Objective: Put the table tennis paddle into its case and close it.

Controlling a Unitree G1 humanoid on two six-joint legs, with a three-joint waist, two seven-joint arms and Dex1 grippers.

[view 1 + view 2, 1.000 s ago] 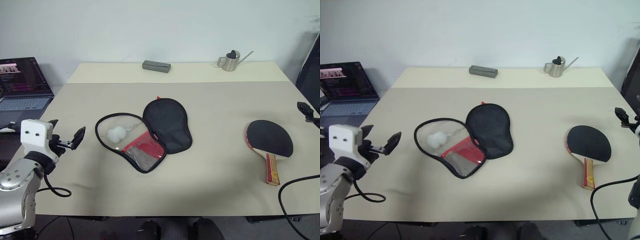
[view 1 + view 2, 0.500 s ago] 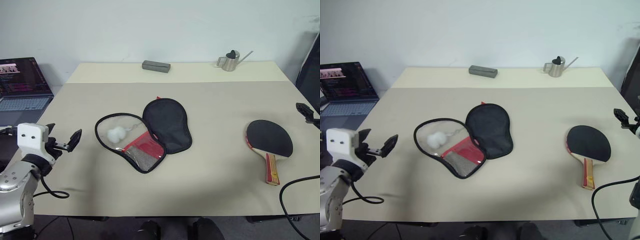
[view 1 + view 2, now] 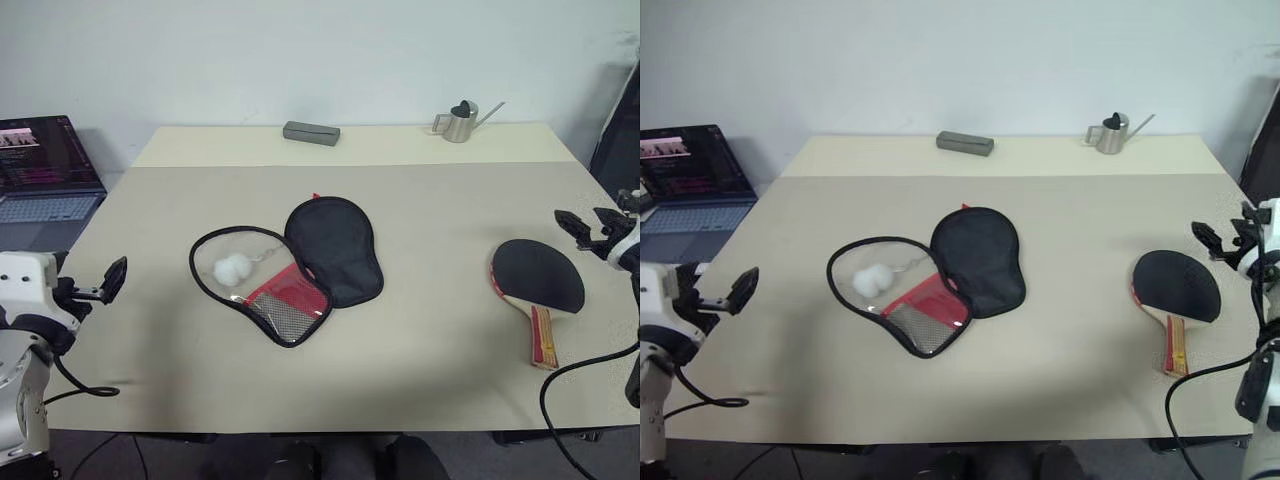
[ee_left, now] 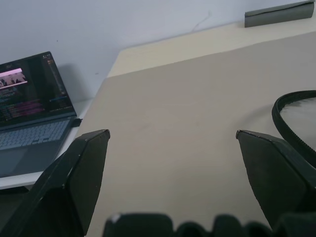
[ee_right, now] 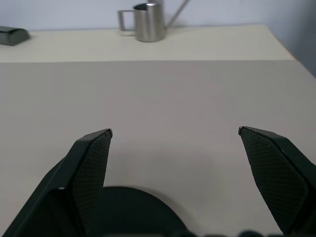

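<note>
The halves of the case come together where their rims overlap [image 3: 307, 267]. I expect the red mesh half [image 3: 285, 300] to drag along, still spread open, when I pull the black flap.
The table tennis paddle [image 3: 538, 279] lies flat at the right of the table, black blade away from me and striped handle [image 3: 543, 340] toward the near edge. The case [image 3: 333, 248] lies unzipped at the table's middle, its black flap folded to the right and its red mesh half [image 3: 285, 297] to the left. My right gripper [image 3: 585, 222] hovers open just beyond the paddle's right side; the blade's edge [image 5: 123, 207] shows between its fingers. My left gripper [image 3: 95, 290] is open and empty at the table's left edge, well left of the case rim [image 4: 291, 118].
White table tennis balls lie in the open case. A grey box [image 3: 311, 132] and a small metal watering can [image 3: 460, 122] stand at the far edge. A laptop [image 3: 45, 165] sits off the table's left side. A black cable [image 3: 580, 370] loops at the near right.
My left gripper has drawn leftward, away from the case toward the table's left edge. My right gripper has come in from the right edge toward the paddle.
</note>
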